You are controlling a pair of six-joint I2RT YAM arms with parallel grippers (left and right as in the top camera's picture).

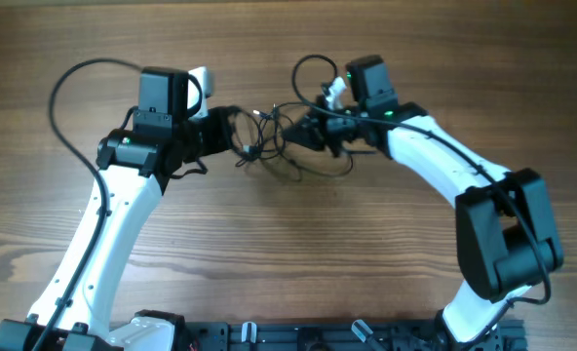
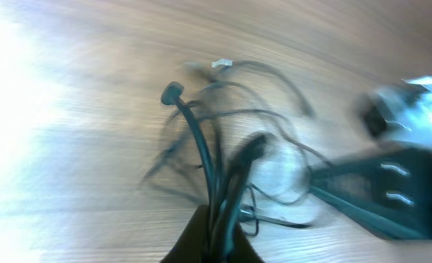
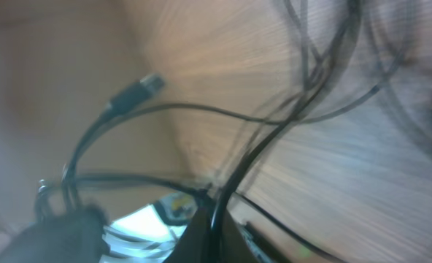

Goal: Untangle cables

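The left gripper is pinching several strands of cable [image 2: 211, 172] together next to the looped knot, so it should open and back away, leaving the tangle [image 1: 271, 137] on the table for the right gripper to reach down to next.
The cables [image 1: 267, 135] are thin black cords in a loopy knot at mid-table, between my two grippers. From the left, my left gripper [image 1: 228, 135] is shut on a bundle of strands [image 2: 214, 168]. These rise from its jaws toward a dark plug [image 2: 172, 93] and a small silvery plug [image 2: 221, 64]. From the right, my right gripper [image 1: 301, 132] is shut on one strand [image 3: 245, 161]. A free plug end [image 3: 139, 89] hangs to the upper left in the right wrist view. Both wrist views are motion-blurred.
The wooden table [image 1: 288, 244] is bare around the knot. A cable loop [image 1: 313, 73] arcs behind the right wrist. A thicker arm cable [image 1: 74, 107] curves out on the left. The right gripper's body [image 2: 391, 183] fills the right side of the left wrist view.
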